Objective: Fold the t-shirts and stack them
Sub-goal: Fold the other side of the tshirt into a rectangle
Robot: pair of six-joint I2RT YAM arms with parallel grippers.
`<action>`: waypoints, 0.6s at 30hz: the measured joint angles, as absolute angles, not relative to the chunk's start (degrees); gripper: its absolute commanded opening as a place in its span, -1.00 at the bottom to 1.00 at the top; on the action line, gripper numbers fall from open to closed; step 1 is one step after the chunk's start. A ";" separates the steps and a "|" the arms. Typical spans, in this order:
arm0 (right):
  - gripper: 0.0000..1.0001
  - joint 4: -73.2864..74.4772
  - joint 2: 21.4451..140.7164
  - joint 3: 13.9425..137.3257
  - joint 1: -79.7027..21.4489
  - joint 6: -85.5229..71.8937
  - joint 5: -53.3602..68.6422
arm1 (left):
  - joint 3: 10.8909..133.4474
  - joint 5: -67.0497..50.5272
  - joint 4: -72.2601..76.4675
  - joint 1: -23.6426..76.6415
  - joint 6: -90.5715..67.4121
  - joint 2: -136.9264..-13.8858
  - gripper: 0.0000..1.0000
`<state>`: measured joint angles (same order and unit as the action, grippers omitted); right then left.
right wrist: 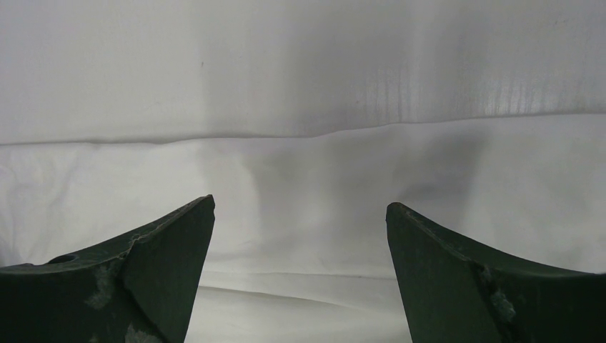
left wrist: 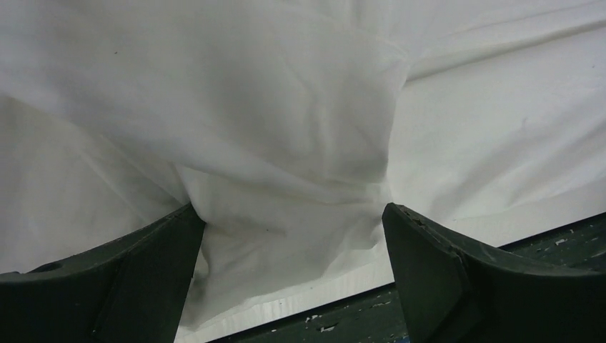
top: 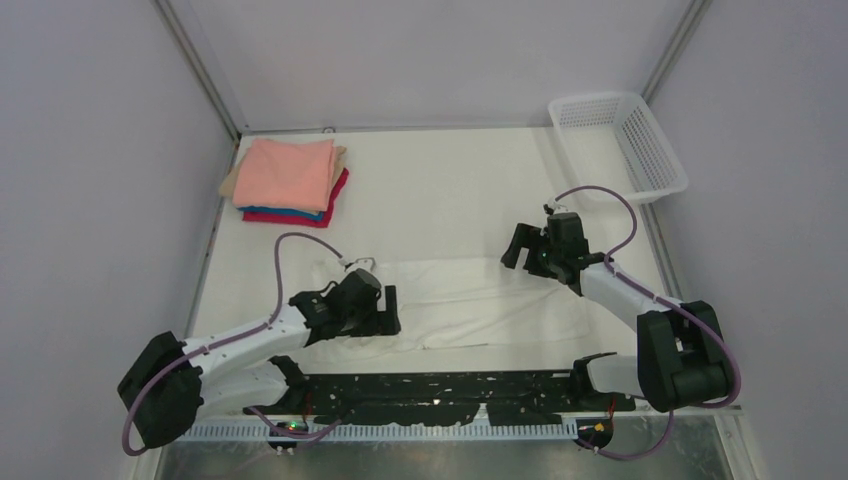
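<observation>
The white t-shirt's long band (top: 460, 307) lies crosswise between my grippers. Next, my left gripper swings its bunched end toward the table's back (top: 425, 170) to turn the t-shirt lengthwise before folding.
A large white t-shirt (top: 480, 300) lies flat in the middle of the table as a long folded band; no print shows. My left gripper (top: 390, 312) is open at the band's left end, with bunched white cloth (left wrist: 286, 107) rising between its wide jaws (left wrist: 293, 211). My right gripper (top: 514, 248) is open just above the band's far right edge, with flat cloth (right wrist: 307, 164) under its spread jaws (right wrist: 300, 204). At the back left is a stack of folded shirts: salmon-pink (top: 290, 170) on top, then beige (top: 231, 183), blue (top: 300, 211) and crimson (top: 335, 200).
A white plastic mesh basket (top: 625, 140) stands at the back right corner. A black scuffed strip (top: 450, 385) runs along the table's near edge, just below the shirt. Grey walls close in the left, back and right sides.
</observation>
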<state>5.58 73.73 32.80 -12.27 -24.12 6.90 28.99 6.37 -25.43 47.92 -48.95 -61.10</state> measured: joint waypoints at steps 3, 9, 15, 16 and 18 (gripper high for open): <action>0.90 5.63 73.73 32.80 -12.27 -24.10 6.52 | 27.90 6.31 -26.17 48.10 -49.19 -59.72 0.99; 0.90 5.65 73.73 32.80 -12.27 -24.01 6.09 | 26.22 6.46 -32.18 48.27 -49.45 -53.01 0.99; 0.90 6.02 73.63 32.80 -12.27 -23.77 5.80 | 26.24 6.17 -35.86 48.27 -47.77 -44.88 0.99; 0.90 6.24 73.47 32.80 -12.27 -23.70 5.69 | 26.44 6.11 -36.67 48.27 -47.33 -43.09 0.99; 0.90 6.92 72.44 32.80 -12.27 -23.62 5.63 | 27.66 6.66 -39.09 48.27 -46.78 -39.79 0.99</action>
<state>6.92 72.44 32.80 -12.27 -23.62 5.63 27.66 6.66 -39.09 48.27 -46.78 -39.79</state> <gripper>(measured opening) 0.952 0.994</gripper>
